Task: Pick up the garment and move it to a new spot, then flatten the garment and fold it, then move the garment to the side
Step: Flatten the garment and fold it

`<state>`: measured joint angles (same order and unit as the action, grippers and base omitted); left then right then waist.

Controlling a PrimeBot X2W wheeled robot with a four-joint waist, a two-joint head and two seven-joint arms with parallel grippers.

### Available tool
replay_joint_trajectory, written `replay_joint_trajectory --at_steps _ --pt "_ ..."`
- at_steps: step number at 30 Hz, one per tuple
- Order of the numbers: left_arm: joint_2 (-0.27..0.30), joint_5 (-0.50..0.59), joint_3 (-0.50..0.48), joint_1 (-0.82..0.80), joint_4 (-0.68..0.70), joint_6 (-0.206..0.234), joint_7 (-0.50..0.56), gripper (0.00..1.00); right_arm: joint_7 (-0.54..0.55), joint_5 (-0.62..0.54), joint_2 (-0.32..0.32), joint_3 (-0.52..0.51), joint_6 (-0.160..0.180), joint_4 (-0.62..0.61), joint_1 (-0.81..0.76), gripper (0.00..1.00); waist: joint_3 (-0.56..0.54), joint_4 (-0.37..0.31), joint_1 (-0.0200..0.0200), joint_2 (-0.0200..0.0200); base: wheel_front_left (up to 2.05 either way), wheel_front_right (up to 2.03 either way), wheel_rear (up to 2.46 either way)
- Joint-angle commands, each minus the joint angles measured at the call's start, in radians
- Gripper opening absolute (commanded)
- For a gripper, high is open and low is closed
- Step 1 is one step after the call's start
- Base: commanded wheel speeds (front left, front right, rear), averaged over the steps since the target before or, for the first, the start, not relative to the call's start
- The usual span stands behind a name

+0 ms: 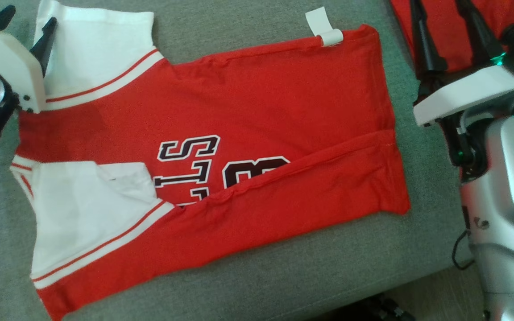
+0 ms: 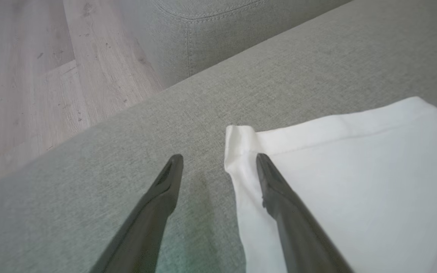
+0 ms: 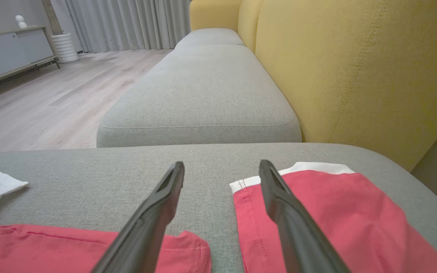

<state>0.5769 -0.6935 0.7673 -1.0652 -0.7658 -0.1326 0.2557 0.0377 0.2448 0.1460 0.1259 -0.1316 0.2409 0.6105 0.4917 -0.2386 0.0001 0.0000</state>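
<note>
My gripper will fold over the far white panel (image 1: 97,49), which reaches past the garment's red far edge (image 1: 239,52), so the panel will stick out past the garment's near edge.
The garment (image 1: 239,111) lies spread on the grey seat cushion (image 1: 283,267). It is red, with white side panels at the left, black white-outlined lettering in the middle and its near long edge folded over. A white tag (image 1: 324,26) sticks out at its far edge. My left gripper (image 1: 31,13) is open at the far-left white corner. In the left wrist view, the left gripper (image 2: 218,157) has one finger over that white corner (image 2: 355,182) and the other over bare cushion. My right gripper (image 1: 440,6) (image 3: 221,163) is open beyond the garment's right end (image 3: 51,246).
A second red cloth (image 1: 453,40) (image 3: 355,220) with a white hem lies under my right gripper. Behind it rises a yellow backrest (image 3: 355,76). Another grey cushion (image 3: 203,94) continues past this one. Wooden floor (image 2: 32,76) lies beyond the cushion's edge. My silver right arm is at the right.
</note>
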Motion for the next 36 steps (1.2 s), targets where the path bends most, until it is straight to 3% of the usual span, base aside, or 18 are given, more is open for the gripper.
replay_joint_trajectory --at_steps 1,10,11,12,13,17,22,30,36 --pt "0.052 -0.03 -0.022 -0.053 0.009 0.002 -0.001 1.0 -0.008 -0.002 -0.009 0.018 0.001 -0.026 0.031 1.0 0.007 -0.009 -0.0001 0.0 0.0 0.0 0.0" --pt "0.048 -0.157 0.083 -0.059 0.012 0.002 0.032 0.99 -0.017 -0.017 -0.014 0.0 0.001 0.017 0.045 1.0 0.011 -0.017 -0.0001 0.0 0.0 0.0 0.0" --pt "0.05 -0.174 0.098 -0.057 0.019 0.002 0.042 0.55 -0.016 -0.018 -0.013 -0.001 0.001 0.02 0.047 1.0 0.01 -0.016 -0.0001 0.0 0.0 0.0 0.0" --pt "0.054 -0.19 0.111 -0.057 0.025 0.002 0.049 0.04 -0.015 -0.019 -0.012 -0.001 0.001 0.023 0.049 1.0 0.009 -0.015 -0.0001 0.0 0.0 0.0 0.0" --pt "0.058 -0.202 0.123 -0.058 0.031 0.002 0.049 0.0 -0.014 -0.02 -0.011 -0.002 0.001 0.026 0.052 1.0 0.006 -0.013 -0.0001 0.0 0.0 0.0 0.0" --pt "0.06 -0.233 0.136 -0.063 0.025 0.002 0.025 0.0 -0.01 -0.023 -0.004 -0.001 0.001 0.031 0.06 1.0 -0.005 -0.001 -0.0001 0.0 0.0 0.0 0.0" --pt "0.025 -0.233 0.144 -0.079 0.004 0.002 -0.101 0.0 0.019 0.005 0.041 0.032 0.001 0.042 0.06 1.0 -0.04 0.044 -0.0001 0.0 0.0 0.0 0.0" --pt "-0.041 -0.216 0.165 -0.056 0.008 0.002 -0.3 0.0 0.062 0.062 0.111 0.04 0.001 0.101 0.06 1.0 -0.12 0.161 -0.0001 0.0 0.0 0.0 0.0" --pt "-0.06 -0.23 0.201 0.002 0.087 0.002 -0.37 0.0 0.125 0.162 0.149 0.016 0.001 0.195 0.046 1.0 -0.17 0.255 -0.0001 0.0 0.0 0.0 0.0"
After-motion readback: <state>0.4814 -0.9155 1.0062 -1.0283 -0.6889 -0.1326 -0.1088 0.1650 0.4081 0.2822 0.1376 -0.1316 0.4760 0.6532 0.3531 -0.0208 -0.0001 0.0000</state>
